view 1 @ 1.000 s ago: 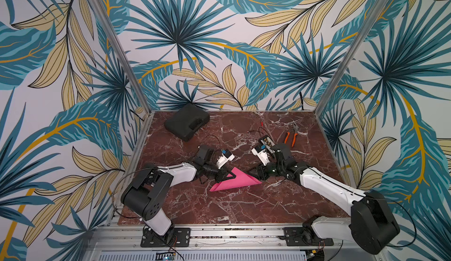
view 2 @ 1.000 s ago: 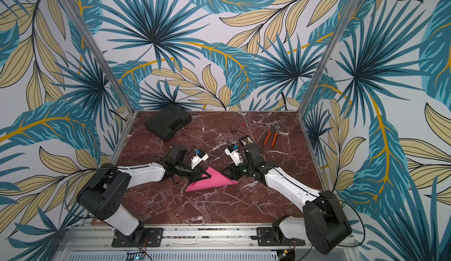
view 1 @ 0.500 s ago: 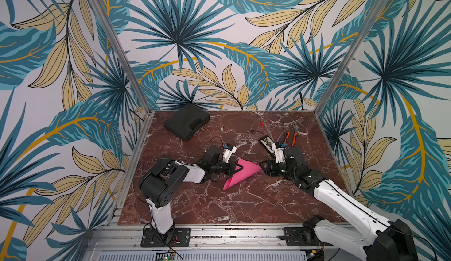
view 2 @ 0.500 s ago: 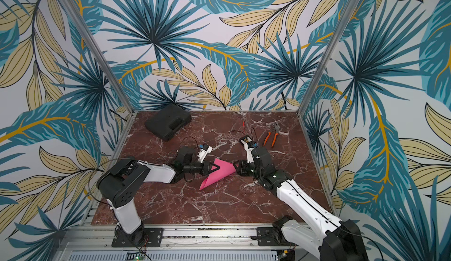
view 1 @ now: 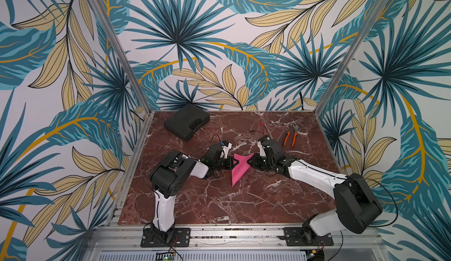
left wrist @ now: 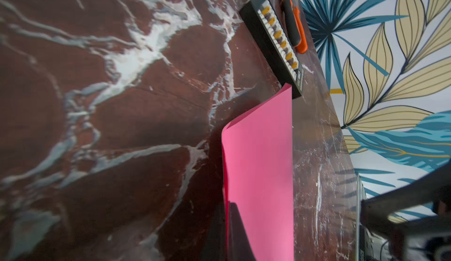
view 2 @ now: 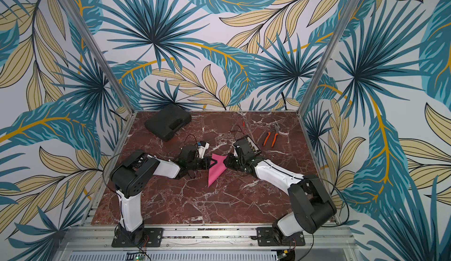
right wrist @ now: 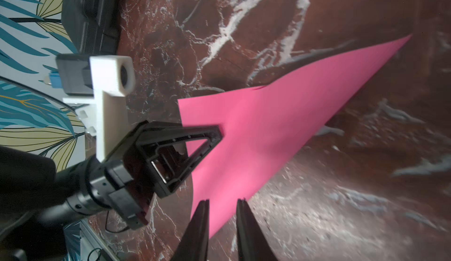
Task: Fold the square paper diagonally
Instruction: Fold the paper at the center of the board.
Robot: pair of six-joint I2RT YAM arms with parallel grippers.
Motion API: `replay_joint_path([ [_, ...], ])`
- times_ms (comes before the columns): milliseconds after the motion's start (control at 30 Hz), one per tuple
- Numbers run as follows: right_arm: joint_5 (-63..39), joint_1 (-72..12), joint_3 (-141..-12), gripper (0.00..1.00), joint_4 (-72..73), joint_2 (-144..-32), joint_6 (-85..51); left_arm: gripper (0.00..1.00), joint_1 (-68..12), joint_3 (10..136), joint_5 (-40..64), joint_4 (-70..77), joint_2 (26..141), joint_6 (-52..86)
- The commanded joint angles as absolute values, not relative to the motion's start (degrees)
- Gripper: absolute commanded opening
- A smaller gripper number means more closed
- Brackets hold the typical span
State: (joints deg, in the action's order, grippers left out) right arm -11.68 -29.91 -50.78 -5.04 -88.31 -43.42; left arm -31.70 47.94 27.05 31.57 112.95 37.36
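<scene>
My left gripper should keep its corner of the paper still while my right gripper presses the paper toward the paper's far corner (left wrist: 286, 92), because the paper's fold (left wrist: 227, 130) curls up off the marble.
The square paper (view 1: 240, 169) (view 2: 216, 169) is bright pink and loosely doubled into a triangle whose long tip points toward the table's front. My left gripper (view 1: 231, 162) (view 2: 210, 162) (left wrist: 228, 205) is shut on its left corner. The right wrist view shows that gripper (right wrist: 218, 134) lying over the paper (right wrist: 268, 130). My right gripper (view 1: 249, 161) (view 2: 225, 162) (right wrist: 222, 201) is at the paper's right corner. Its jaws stand a narrow gap apart, with the pink corner showing in the gap. In the left wrist view the paper (left wrist: 261, 162) curls up off the marble.
A black case (view 1: 186, 124) lies at the back left. Orange-handled pliers (view 1: 290, 137) and red wires (view 1: 262, 125) lie at the back right. A black box of screwdriver bits (view 2: 249, 146) (left wrist: 273, 40) sits just behind my right wrist. The marble table (view 1: 219, 203) is walled on three sides.
The left gripper has swung the paper round, so its long tip now points to the front. The right gripper pulled away, then came back to the right corner with narrower jaws.
</scene>
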Motion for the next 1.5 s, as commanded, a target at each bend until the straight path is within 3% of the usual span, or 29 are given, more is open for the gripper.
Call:
replay_joint_path([
  [0, -9.9, -31.3, -54.8, 0.20, -3.7, -93.4, -45.3, 0.00, -31.5, 47.8, 23.2, 29.8, 113.2, 38.1],
  [300, -8.8, -33.5, -61.7, 0.11, -5.1, -104.5, -46.1, 0.00, -31.5, 48.1, 21.6, 27.3, 112.9, 39.1],
  [733, -7.8, -33.6, -64.7, 0.10, -10.7, -110.5, -43.1, 0.00, -31.5, 47.8, 22.0, 27.4, 113.0, 39.8],
  [1467, -4.2, -33.0, -52.6, 0.07, -13.7, -98.4, -37.6, 0.00, -30.6, 46.4, 21.9, 26.5, 110.7, 43.0],
])
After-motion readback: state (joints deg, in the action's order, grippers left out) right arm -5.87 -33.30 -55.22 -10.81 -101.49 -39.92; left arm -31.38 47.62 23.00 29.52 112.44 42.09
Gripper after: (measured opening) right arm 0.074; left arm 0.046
